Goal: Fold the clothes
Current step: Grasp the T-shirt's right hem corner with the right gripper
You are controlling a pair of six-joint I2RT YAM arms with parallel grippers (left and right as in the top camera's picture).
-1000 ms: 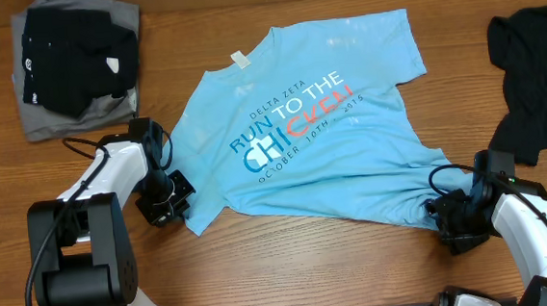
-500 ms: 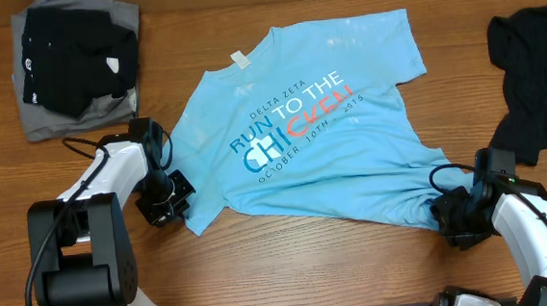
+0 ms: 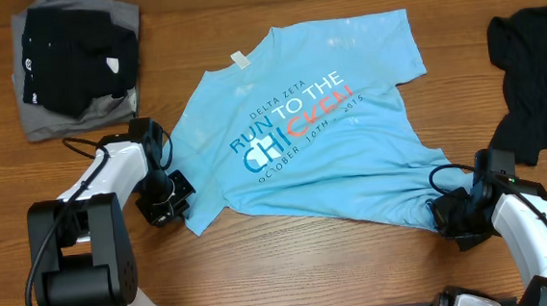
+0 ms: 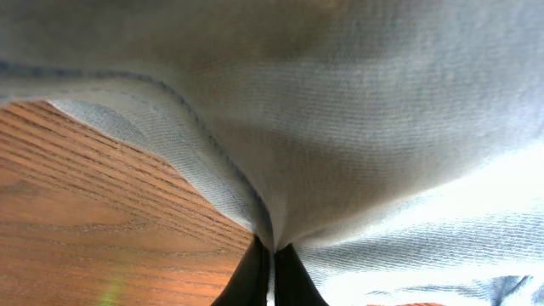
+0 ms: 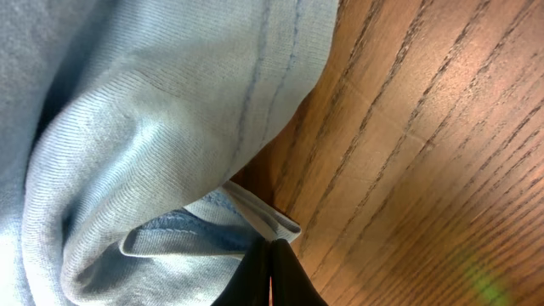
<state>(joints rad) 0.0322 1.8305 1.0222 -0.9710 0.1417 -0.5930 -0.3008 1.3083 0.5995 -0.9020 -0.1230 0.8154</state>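
Observation:
The T-shirt's side runs at a slant from the sleeve to the bunched hem in my right gripper, so next I let go of the hem and grip the T-shirt's side below the sleeve.
A light-blue T-shirt with white and pink-red lettering lies spread on the wooden table. My left gripper is at the shirt's near-left corner. In the left wrist view its fingertips are shut on a fold of the blue cloth, which drapes up over them. My right gripper is at the shirt's near-right hem, where the fabric is bunched. In the right wrist view its fingertips are pressed together on the doubled hem edge.
A folded black garment on a grey one sits at the far left corner. A loose black garment lies crumpled at the right edge, close behind my right arm. Bare wood runs along the table's front.
My right gripper has closed its fingers on the shirt's hem. The left arm and the shirt have not visibly moved.

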